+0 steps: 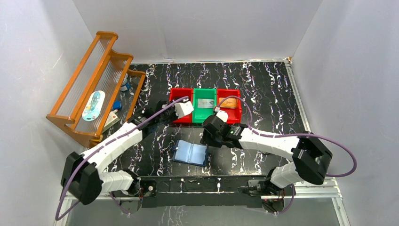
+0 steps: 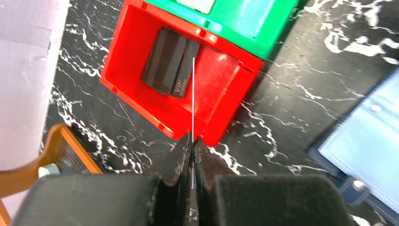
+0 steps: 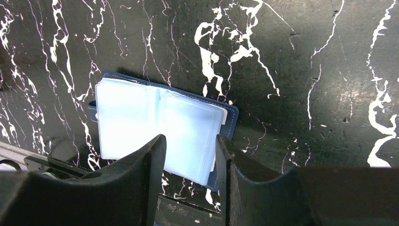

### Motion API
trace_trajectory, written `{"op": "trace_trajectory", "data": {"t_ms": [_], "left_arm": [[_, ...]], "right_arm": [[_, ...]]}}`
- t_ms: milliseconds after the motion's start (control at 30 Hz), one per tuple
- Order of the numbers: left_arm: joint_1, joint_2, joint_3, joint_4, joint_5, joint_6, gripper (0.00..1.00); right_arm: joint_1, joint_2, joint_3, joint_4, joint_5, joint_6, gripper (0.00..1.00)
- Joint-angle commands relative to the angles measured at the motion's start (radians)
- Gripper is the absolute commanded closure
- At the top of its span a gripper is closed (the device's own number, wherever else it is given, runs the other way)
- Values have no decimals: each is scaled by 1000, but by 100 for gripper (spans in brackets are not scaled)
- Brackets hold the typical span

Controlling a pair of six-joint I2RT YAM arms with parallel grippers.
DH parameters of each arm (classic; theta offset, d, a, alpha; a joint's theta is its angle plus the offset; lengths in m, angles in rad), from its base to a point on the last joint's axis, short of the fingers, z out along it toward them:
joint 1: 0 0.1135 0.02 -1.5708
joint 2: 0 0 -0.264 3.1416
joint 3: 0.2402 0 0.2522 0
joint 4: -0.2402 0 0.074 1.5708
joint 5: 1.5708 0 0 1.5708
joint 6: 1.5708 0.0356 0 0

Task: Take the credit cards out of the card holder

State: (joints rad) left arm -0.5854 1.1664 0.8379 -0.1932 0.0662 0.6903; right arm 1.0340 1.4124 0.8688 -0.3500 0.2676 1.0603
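Observation:
I keep my left gripper moving toward the dark credit cards and let go of the thin credit card there, as the thin credit card reaches upright over the red bin's near rim.
The card holder lies open on the black marbled table, its pale blue sleeves facing up; its corner also shows in the left wrist view. My left gripper is shut on a thin credit card, seen edge-on as a pale line, held over the left red bin. Dark credit cards lie inside that bin. In the overhead view the left gripper hovers at that bin's near edge. My right gripper hangs open just above the holder's right half, with nothing between its fingers.
A green bin with a silver-grey card stands beside the left red bin. A second red bin to its right holds an orange card. A wooden rack stands at the far left.

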Motion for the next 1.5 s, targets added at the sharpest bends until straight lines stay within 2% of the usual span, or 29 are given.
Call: {"op": "trace_trajectory", "data": {"t_ms": [0,300,600,1000,1100,1233,1300,1467], "left_arm": [[28,109,102,91,-1,130,100],[99,338,212,141,45,245,100],[127,461,266,235,85,272,100],[130,615,333,313,58,257,100],[130,634,316,366,41,257,89],[131,629,280,400,50,250,85],[131,609,255,405,70,235,78],[131,549,218,392,100,208,69]], "right_arm": [[-7,-30,5,-27,51,17,48],[-9,-153,-48,-36,131,67,47],[-9,-311,-164,12,185,138,45],[-10,-351,-196,1,207,171,44],[-10,-340,-189,0,208,167,44],[-12,-330,-181,-13,207,163,44],[-11,-330,-188,-7,208,165,43],[-13,-321,-194,13,199,165,41]]}}
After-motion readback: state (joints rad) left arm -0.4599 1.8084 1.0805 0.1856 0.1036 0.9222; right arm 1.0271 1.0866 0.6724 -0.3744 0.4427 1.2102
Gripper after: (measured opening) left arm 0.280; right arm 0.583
